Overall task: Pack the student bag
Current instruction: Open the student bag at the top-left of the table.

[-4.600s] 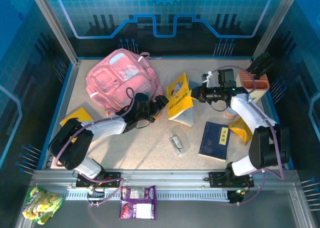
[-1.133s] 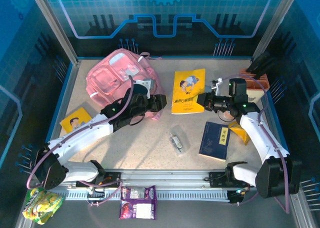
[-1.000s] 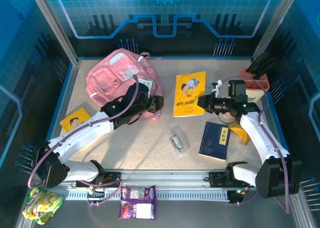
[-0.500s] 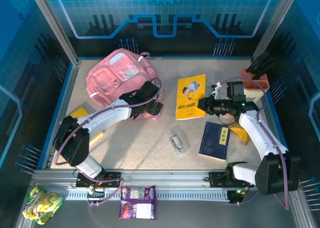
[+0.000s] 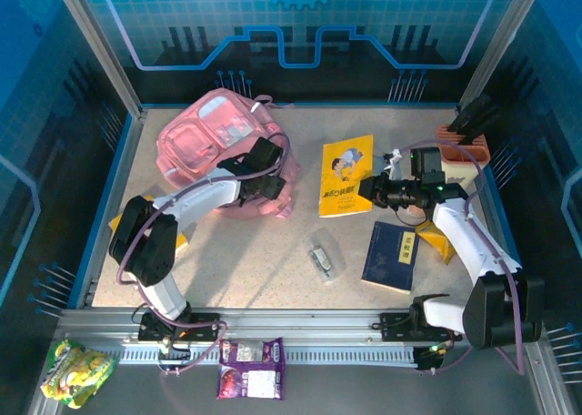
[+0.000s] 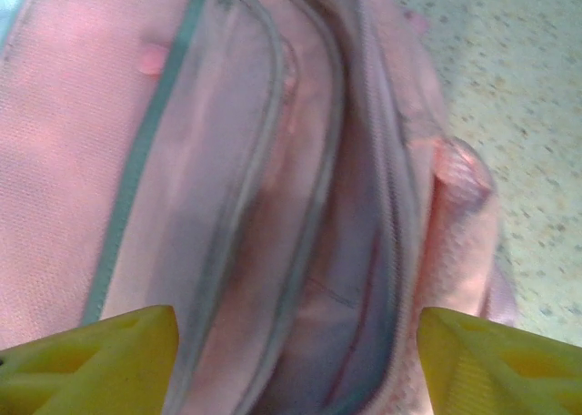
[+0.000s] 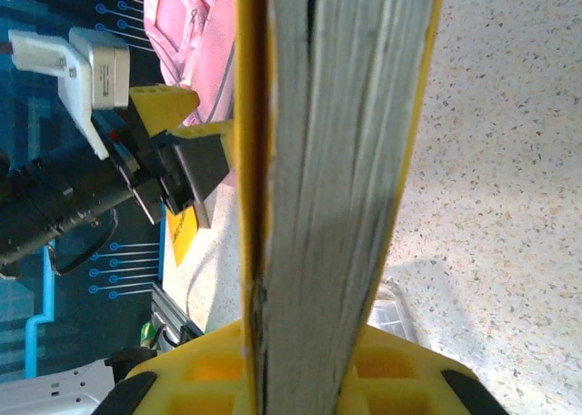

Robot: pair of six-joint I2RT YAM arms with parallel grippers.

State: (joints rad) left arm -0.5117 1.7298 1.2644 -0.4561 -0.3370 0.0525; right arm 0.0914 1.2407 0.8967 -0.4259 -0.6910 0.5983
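The main zip (image 6: 386, 160) is gaping along the edge of the bag, so the front panel (image 6: 205, 192) will swing up and open the bag's opening wide when I lift it.
The pink student bag (image 5: 205, 142) lies at the back left of the table, its main zip gaping. In the left wrist view the open mouth of the bag (image 6: 364, 278) sits between my yellow fingertips (image 6: 91, 360). My left gripper (image 5: 273, 186) is open at the bag's right edge, over that opening. My right gripper (image 5: 371, 189) is shut on a yellow book (image 5: 346, 174), held flat above the table right of the bag. The right wrist view shows the yellow book (image 7: 336, 160) edge-on between the pads.
A dark blue book (image 5: 393, 254) lies at the front right beside a crinkled yellow packet (image 5: 438, 237). A small clear packet (image 5: 321, 257) lies mid-table. Another yellow book (image 5: 136, 222) lies at the left under my left arm. An orange holder (image 5: 464, 149) stands at the back right.
My left gripper has turned and moved slightly back and left, from the bag's right front edge to its open mouth. My right gripper lifted the yellow book and has carried it slightly right.
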